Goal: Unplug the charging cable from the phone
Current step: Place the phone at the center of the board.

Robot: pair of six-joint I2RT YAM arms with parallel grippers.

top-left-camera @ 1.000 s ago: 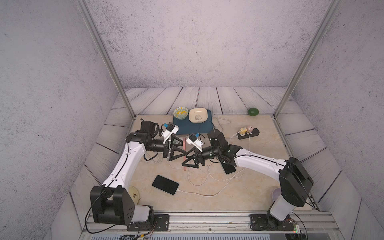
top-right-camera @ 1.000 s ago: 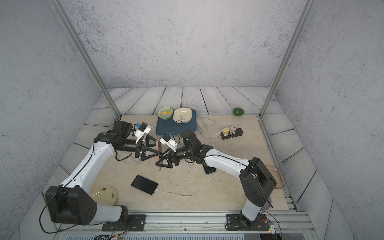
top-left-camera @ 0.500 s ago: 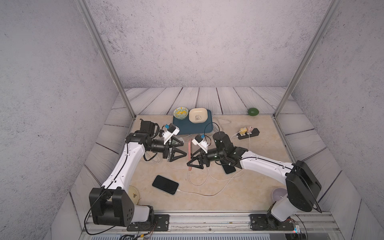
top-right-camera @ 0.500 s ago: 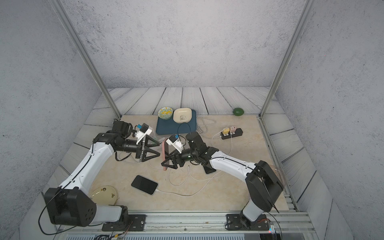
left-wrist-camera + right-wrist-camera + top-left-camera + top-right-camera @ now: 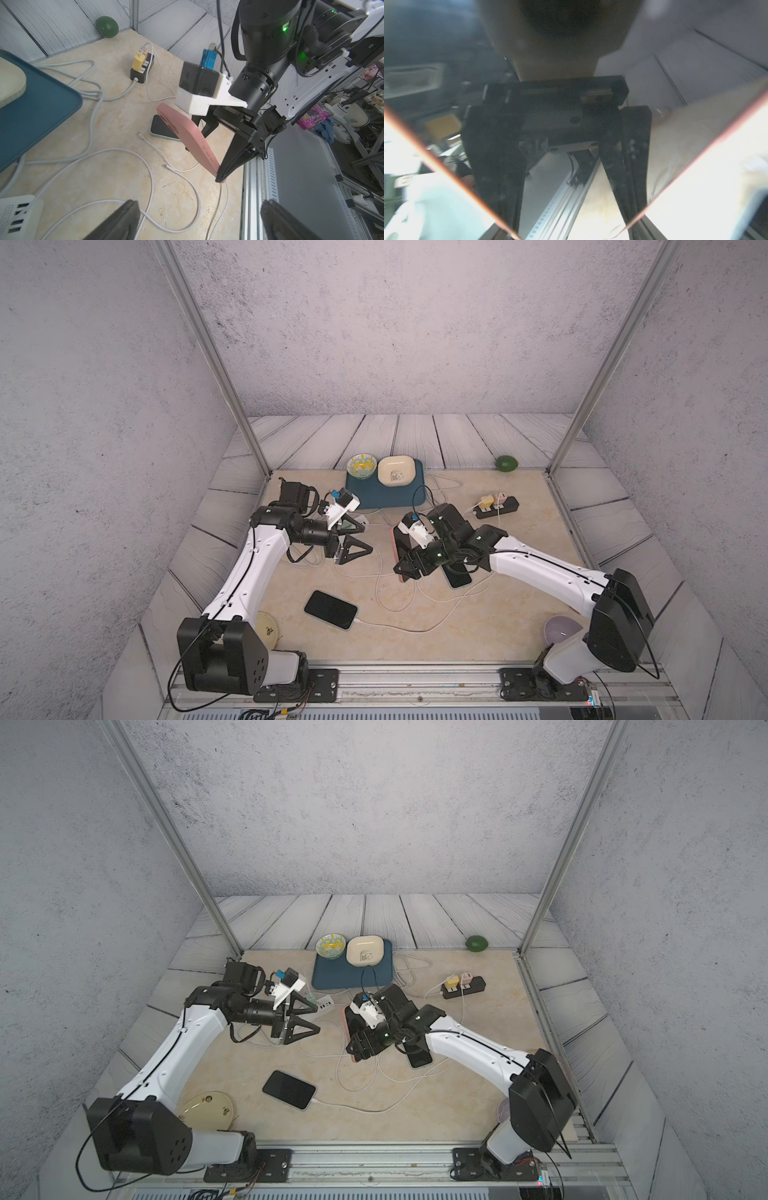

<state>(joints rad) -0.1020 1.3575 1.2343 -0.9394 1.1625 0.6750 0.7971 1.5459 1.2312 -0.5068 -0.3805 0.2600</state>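
Note:
My right gripper should keep lowering the pink phone until its back lies flat and then let go, as its screen (image 5: pixel 402 542) faces the fingers and the table (image 5: pixel 436 592) below is open.
The phone (image 5: pixel 398 540) has a pink case and hangs tilted above the table, with my right gripper (image 5: pixel 409 566) shut across its width. In the left wrist view the phone (image 5: pixel 187 133) slants down to a lower end behind a black finger (image 5: pixel 230 160). A white charging cable (image 5: pixel 218 199) lies on the table behind that end. The phone's glossy screen (image 5: pixel 571 62) fills the right wrist view and mirrors the gripper. My left gripper (image 5: pixel 361 537) stands open and empty to the left of the phone, clear of it, above loose cable (image 5: pixel 145 187).
A second phone (image 5: pixel 331 609) lies near the front with a cable plugged in; a third (image 5: pixel 459 580) lies under the right arm. Two loose plug ends (image 5: pixel 141 135) lie on the table. Blue tray (image 5: pixel 386 497), power strip (image 5: pixel 496 508), white hub (image 5: pixel 16 216), yellow plate (image 5: pixel 268 628).
The right gripper has carried the pink phone to the right, away from the left gripper. The gap between the two grippers has widened. The left gripper stayed open.

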